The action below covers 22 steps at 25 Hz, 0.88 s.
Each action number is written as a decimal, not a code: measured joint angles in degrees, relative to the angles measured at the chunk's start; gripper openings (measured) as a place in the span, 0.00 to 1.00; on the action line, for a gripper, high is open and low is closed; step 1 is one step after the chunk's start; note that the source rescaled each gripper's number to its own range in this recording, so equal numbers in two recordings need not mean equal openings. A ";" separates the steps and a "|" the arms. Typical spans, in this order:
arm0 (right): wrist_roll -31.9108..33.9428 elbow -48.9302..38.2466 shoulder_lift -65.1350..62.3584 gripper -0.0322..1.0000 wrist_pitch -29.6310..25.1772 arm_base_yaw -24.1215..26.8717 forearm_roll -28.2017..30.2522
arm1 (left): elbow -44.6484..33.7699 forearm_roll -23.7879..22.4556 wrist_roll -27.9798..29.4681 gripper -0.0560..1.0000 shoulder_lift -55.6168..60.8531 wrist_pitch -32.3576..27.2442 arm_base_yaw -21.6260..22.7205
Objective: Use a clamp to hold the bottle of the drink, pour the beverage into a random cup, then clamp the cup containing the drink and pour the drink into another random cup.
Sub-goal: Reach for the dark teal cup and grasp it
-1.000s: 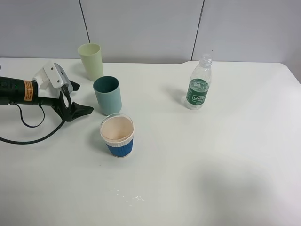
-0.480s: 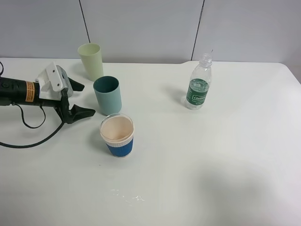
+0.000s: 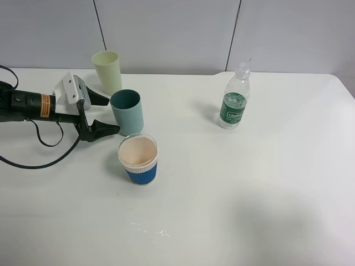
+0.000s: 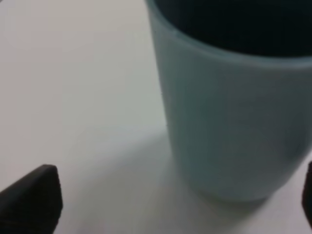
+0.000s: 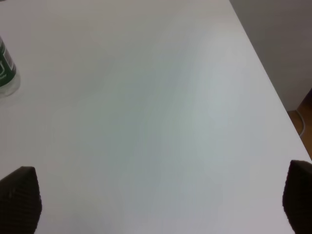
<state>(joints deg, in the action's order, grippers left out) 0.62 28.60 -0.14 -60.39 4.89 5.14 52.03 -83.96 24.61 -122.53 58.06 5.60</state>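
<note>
The bottle's cap is off and clear drops [image 3: 162, 233] are near the front, so I expect the teal-green cup [image 3: 127, 112] to pour out a clear stream when I tip it.
The teal-green cup [image 3: 127, 113] stands left of centre and takes up the right half of the left wrist view [image 4: 234, 122], dark inside. My left gripper [image 3: 112, 116] is open and lies level at the cup's left side, one fingertip behind the cup's edge and one in front; in its wrist view [image 4: 168, 202] the tips frame the cup's base without touching. The uncapped bottle [image 3: 236, 100] with the green label stands at the back right, its edge showing in the right wrist view [image 5: 6, 68]. The short blue-banded cup [image 3: 138, 160] sits in front of the teal one. My right gripper [image 5: 158, 200] is open over bare table.
A pale yellow-green tumbler [image 3: 108, 72] stands behind the teal cup, close to the left arm's wrist. A few water drops [image 3: 150, 230] lie on the white table [image 3: 266, 183] near the front. The table's right edge [image 5: 273, 97] runs beside the right gripper.
The left arm has slid to the right toward the teal-green cup, so its open fingertips now reach the cup's left side. Cups and bottle have not moved.
</note>
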 joint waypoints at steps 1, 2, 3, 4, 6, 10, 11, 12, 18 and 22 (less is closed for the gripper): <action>0.00 0.00 0.00 0.99 0.00 0.00 0.00 | 0.33 0.00 0.00 1.00 -0.34 0.17 -0.19; 0.00 0.00 0.00 0.99 0.00 0.00 0.00 | 0.58 0.00 0.00 1.00 -0.64 0.19 -0.50; 0.00 0.00 0.00 0.99 0.00 0.00 0.00 | 0.94 -0.11 0.00 1.00 -0.91 0.45 -0.88; 0.00 0.00 0.00 0.99 0.00 0.00 0.00 | 1.15 -0.16 0.00 1.00 -1.07 0.75 -1.12; 0.00 0.00 0.00 0.99 0.00 0.00 0.00 | 1.60 -0.16 0.00 1.00 -1.63 1.92 -1.60; 0.00 0.00 0.00 0.99 0.00 0.00 0.00 | 1.80 -0.24 0.00 1.00 -2.23 3.12 -2.38; 0.00 0.00 0.00 0.99 0.00 0.00 0.00 | 1.80 -0.24 0.00 1.00 -2.30 3.37 -2.38; 0.00 0.00 0.00 0.99 0.00 0.00 0.00 | 1.80 -0.24 0.00 1.00 -2.36 3.45 -2.38; 0.00 0.00 0.00 0.99 0.00 0.00 0.00 | 1.80 -0.82 0.00 1.00 -2.36 4.05 -4.12; 0.00 0.00 0.00 0.99 0.00 0.00 0.00 | 1.80 -0.82 0.00 1.00 -2.36 4.05 -5.31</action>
<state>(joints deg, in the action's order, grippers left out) 0.62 28.60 -0.14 -60.39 4.89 5.14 53.84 -84.78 24.61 -124.89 62.12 0.28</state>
